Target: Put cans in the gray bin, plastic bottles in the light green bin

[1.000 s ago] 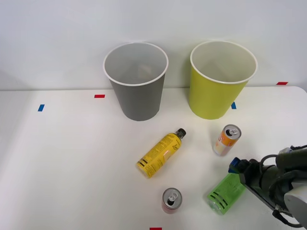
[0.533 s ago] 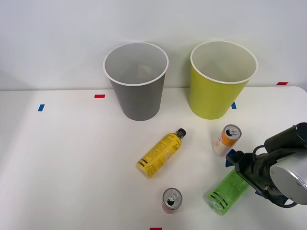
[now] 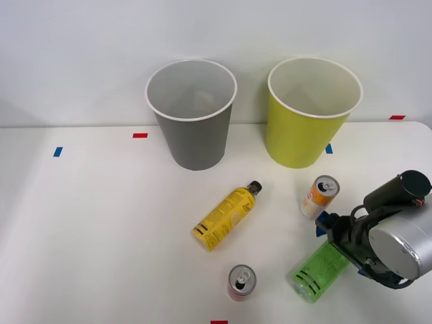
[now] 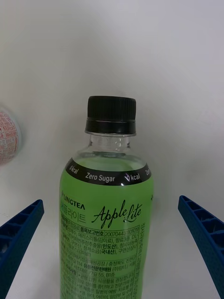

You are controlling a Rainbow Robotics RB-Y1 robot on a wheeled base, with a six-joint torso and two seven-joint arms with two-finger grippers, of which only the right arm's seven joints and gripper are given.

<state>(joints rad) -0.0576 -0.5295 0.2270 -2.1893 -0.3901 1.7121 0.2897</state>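
Note:
My gripper will drop the green plastic bottle [image 3: 320,271], and the bottle will then come to rest on its side inside, because the light green bin's opening [image 3: 315,86] is wide and the bin's sides are deep.
The green plastic bottle [image 3: 316,272] lies on its side at the front right of the table. My right gripper [image 3: 344,247] is low over its cap end, open, with one blue finger on each side. The wrist view has the bottle's green label [image 4: 105,229] and black cap [image 4: 112,114] between the fingers [image 4: 18,233] of my gripper [image 4: 110,201], with a gap on both sides. The yellow bottle [image 3: 226,216] lies mid-table. An orange-and-white can [image 3: 319,197] stands just behind the gripper, and a red can [image 3: 241,282] stands near the front. The gray bin [image 3: 192,128] and light green bin [image 3: 304,135] stand at the back.
A can's pale printed side [image 4: 5,138] shows beside the bottle in the wrist view. Small red [image 3: 140,135] and blue [image 3: 57,152] tape marks dot the white table [image 3: 101,223]. A wall stands right behind the bins.
My right wrist has turned and shifted a little left and back over the green bottle's cap end. The bottles, cans and bins have not moved.

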